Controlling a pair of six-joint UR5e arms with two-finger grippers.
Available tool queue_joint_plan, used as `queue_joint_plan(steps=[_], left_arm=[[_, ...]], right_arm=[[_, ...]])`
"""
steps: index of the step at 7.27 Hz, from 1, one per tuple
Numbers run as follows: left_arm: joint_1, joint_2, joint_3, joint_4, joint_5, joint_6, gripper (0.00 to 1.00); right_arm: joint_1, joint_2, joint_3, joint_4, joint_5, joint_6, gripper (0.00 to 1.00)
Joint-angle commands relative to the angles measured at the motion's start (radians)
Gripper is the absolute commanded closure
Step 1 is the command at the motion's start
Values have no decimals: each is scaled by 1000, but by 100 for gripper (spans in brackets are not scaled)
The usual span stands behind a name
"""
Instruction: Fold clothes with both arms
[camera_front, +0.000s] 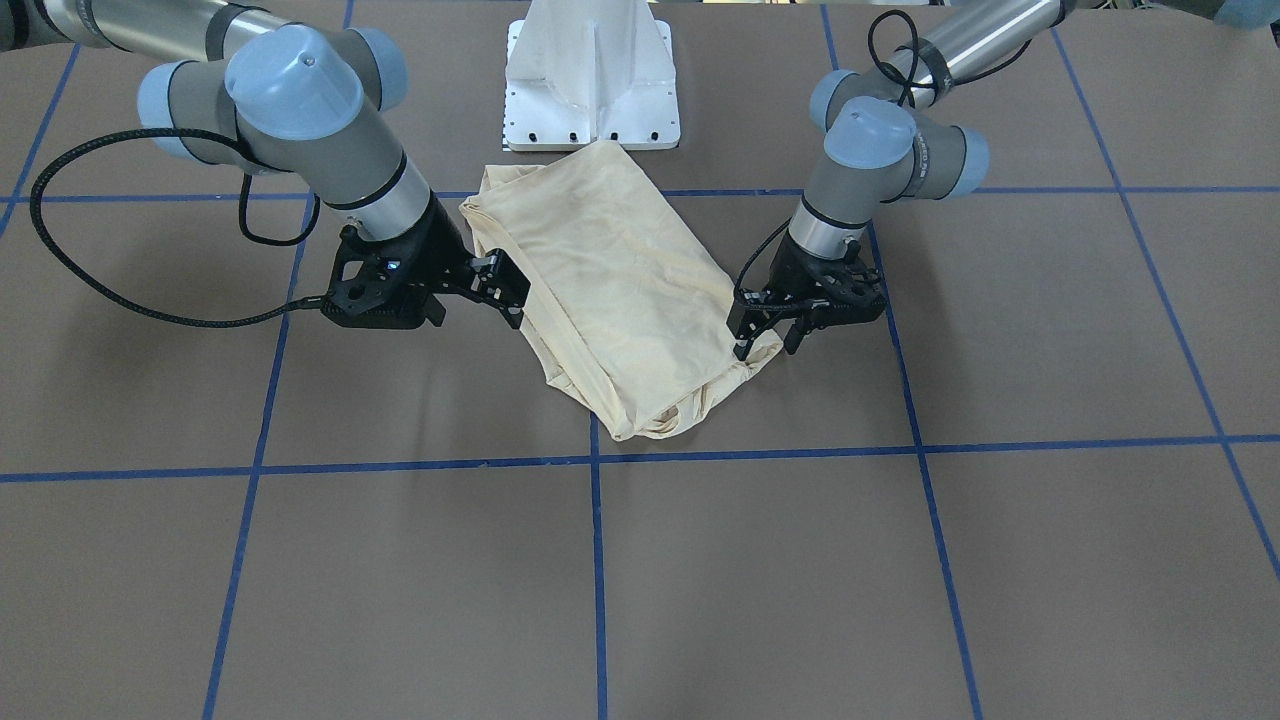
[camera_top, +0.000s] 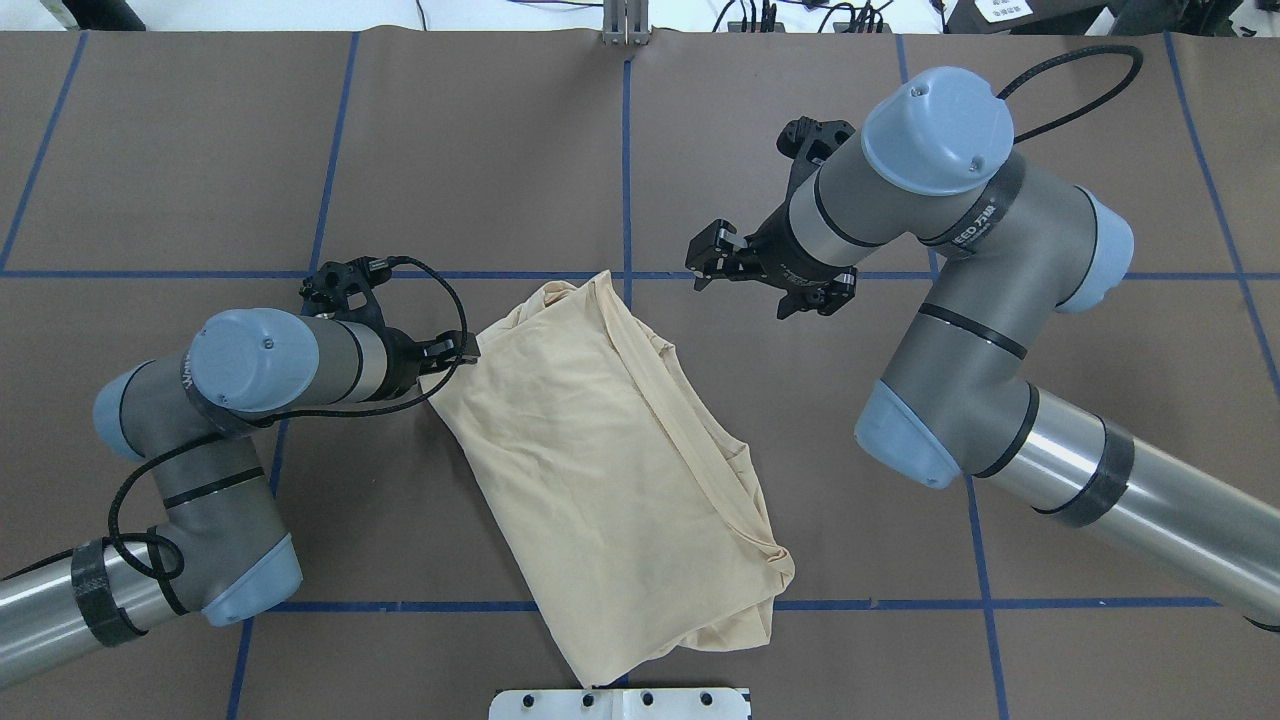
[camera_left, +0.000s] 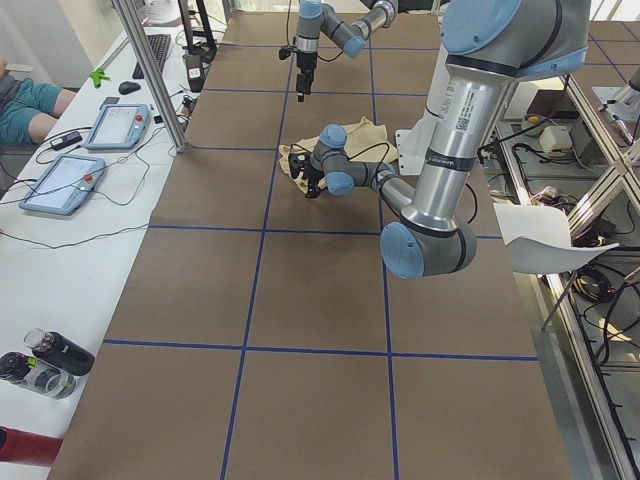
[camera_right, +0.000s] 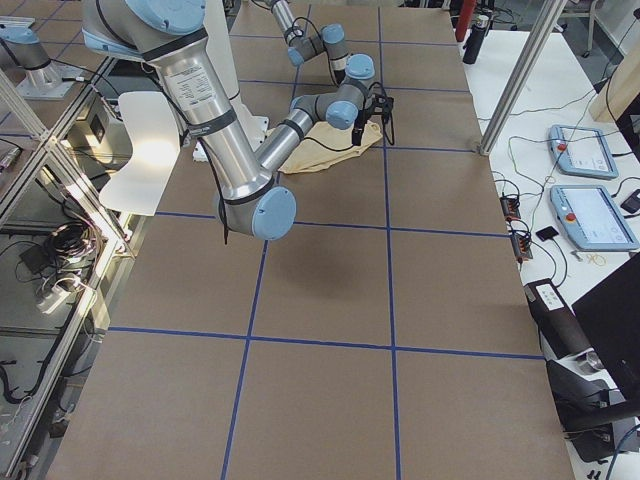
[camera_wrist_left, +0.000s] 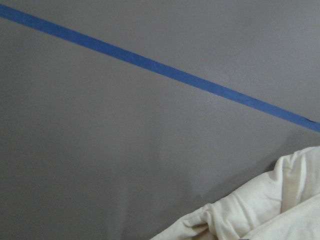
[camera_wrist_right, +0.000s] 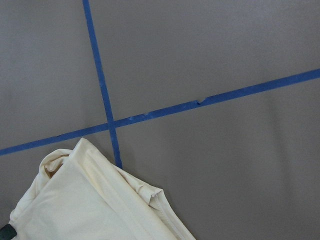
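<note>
I expect the shirt (camera_front: 618, 282) to slide and turn as one piece of cloth, still folded, when I pull its corner, because the folded layers (camera_front: 702, 402) lie flat together.
The clothes are one pale cream-yellow shirt (camera_top: 600, 470), folded into a long band that lies slantwise on the brown table in front of the robot's base. No print shows. My left gripper (camera_top: 455, 355) is low at the shirt's left long edge, fingers apart, with a bunched corner (camera_front: 762, 352) between them. My right gripper (camera_top: 715, 255) hangs open above the table, beyond the shirt's far right corner and apart from it. The left wrist view holds mostly table and a blue tape line, with a rumpled shirt edge (camera_wrist_left: 260, 210) in the lower corner. The right wrist view looks down on a folded corner (camera_wrist_right: 85, 200).
The white pedestal base (camera_front: 592, 90) touches the shirt's near end. Blue tape lines (camera_top: 625, 150) cross the brown table cover. Teach pendants (camera_left: 60, 180) and bottles (camera_left: 50, 355) sit on a side table across from the robot's base, where a seated person's leg (camera_left: 20, 100) shows.
</note>
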Motion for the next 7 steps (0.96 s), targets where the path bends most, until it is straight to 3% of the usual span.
queue_joint_plan(steps=[1, 2, 4, 5, 6, 7], left_arm=[[0, -13, 18, 0, 0, -2, 35], [-1, -13, 12, 0, -1, -2, 56], [-1, -13, -8, 5, -9, 1, 71], [-1, -13, -7, 5, -6, -1, 92], [-1, -13, -7, 8, -3, -5, 100], [-1, -16, -7, 11, -6, -13, 100]], right_arm=[[1, 0, 3, 0, 0, 0, 0], [1, 0, 3, 0, 0, 0, 0], [1, 0, 4, 0, 2, 0, 0], [1, 0, 4, 0, 2, 0, 0], [2, 0, 4, 0, 2, 0, 0], [5, 0, 4, 0, 3, 0, 0]])
